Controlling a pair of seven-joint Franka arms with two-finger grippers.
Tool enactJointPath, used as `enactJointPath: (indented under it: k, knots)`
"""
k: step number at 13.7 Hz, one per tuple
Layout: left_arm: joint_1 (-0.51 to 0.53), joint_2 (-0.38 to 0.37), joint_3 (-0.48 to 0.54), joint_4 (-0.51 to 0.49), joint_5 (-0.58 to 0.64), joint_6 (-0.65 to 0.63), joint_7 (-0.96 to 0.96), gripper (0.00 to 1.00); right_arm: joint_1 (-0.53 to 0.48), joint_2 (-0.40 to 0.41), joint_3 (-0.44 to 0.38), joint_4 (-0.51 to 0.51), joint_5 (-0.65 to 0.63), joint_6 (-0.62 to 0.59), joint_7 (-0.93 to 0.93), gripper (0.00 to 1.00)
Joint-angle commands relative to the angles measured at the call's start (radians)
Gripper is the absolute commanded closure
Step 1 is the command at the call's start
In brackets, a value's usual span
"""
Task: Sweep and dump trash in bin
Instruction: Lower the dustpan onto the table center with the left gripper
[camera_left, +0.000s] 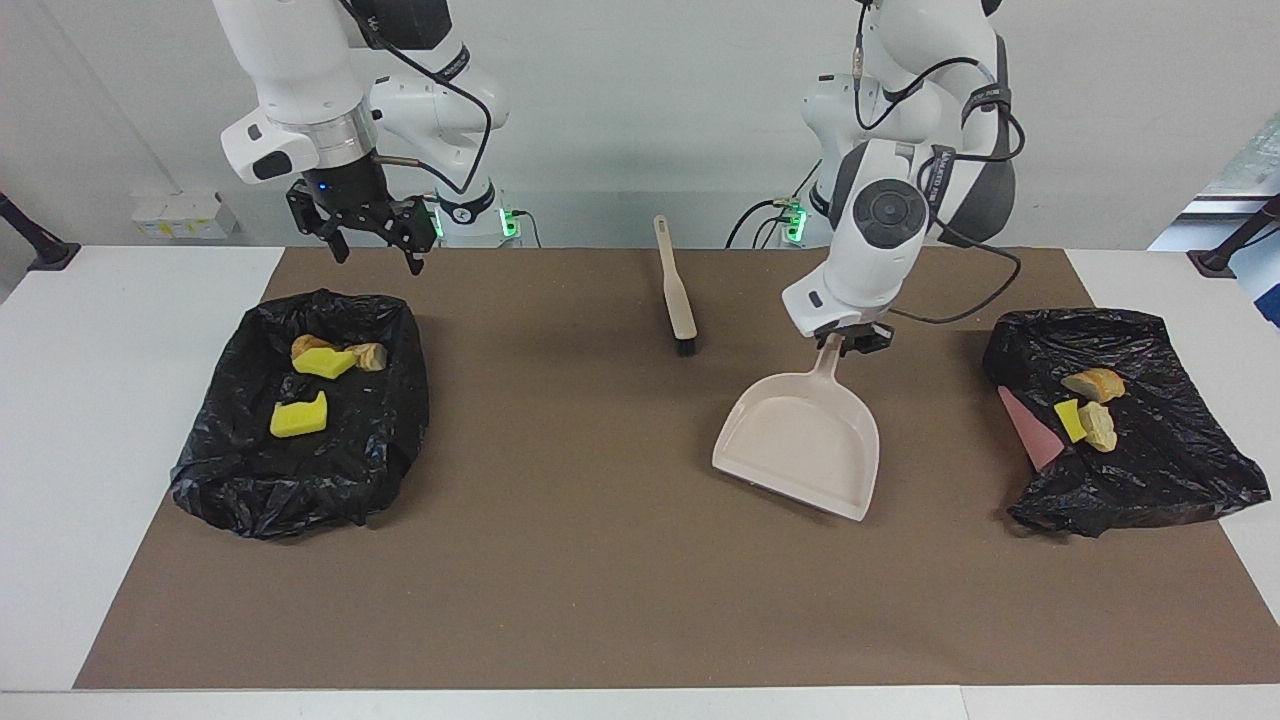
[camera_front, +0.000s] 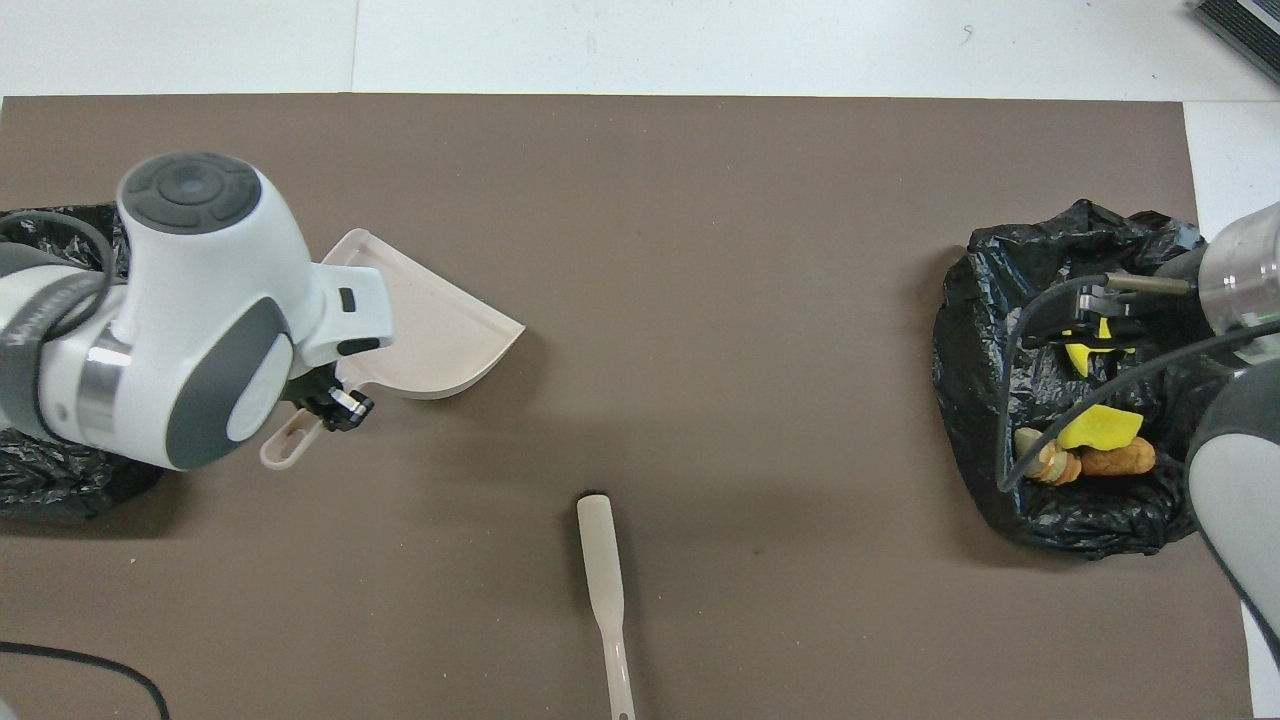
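The beige dustpan (camera_front: 428, 322) is empty, and the brown mat (camera_front: 630, 336) past the brush is clear. My left gripper should now carry the dustpan there until the dustpan lies flat.
My left gripper (camera_left: 848, 343) (camera_front: 332, 406) is shut on the handle of the beige dustpan (camera_left: 800, 440) (camera_front: 430, 335). The pan hangs tilted and looks bare over the brown mat, between the brush and the bag at the left arm's end. That black bin bag (camera_left: 1125, 420) holds trash (camera_left: 1088, 410): a brown lump, a yellow bit and a tan bit. A second black bin bag (camera_left: 300, 450) (camera_front: 1000, 400) at the right arm's end holds yellow and brown trash (camera_left: 298, 415) (camera_front: 1095, 428). My right gripper (camera_left: 372, 235) (camera_front: 1090, 322) waits open and empty above it.
A beige brush (camera_left: 675, 290) (camera_front: 602, 565) lies on the brown mat (camera_left: 600, 560) near the robots' edge, bristles pointing away from them. A pink flat piece (camera_left: 1030, 432) sticks out beside the bag at the left arm's end. White table (camera_left: 110, 400) flanks the mat.
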Motion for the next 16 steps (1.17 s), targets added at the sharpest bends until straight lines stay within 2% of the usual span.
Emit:
enactJointPath:
  k: [1,6,9,11,12,16]
  knots:
    - [-0.080,0.035,0.020,-0.013,-0.050,0.112,-0.149,1.00,-0.010,-0.016,-0.002,-0.021,0.007,0.010,-0.033,0.00]
    - [-0.196,0.074,0.017,-0.068,-0.154,0.333,-0.371,1.00,-0.010,-0.016,-0.002,-0.021,0.007,0.010,-0.033,0.00]
    - [-0.286,0.144,0.019,-0.067,-0.183,0.437,-0.520,1.00,-0.010,-0.016,-0.002,-0.021,0.007,0.010,-0.033,0.00]
    - [-0.306,0.158,0.019,-0.049,-0.183,0.448,-0.582,1.00,-0.010,-0.016,-0.002,-0.021,0.007,0.010,-0.035,0.00]
    - [-0.305,0.152,0.020,-0.052,-0.182,0.450,-0.571,0.01,-0.010,-0.016,-0.002,-0.021,0.007,0.010,-0.033,0.00]
    - [-0.268,0.100,0.028,-0.048,-0.182,0.405,-0.570,0.00,-0.010,-0.016,-0.002,-0.021,0.007,0.010,-0.033,0.00]
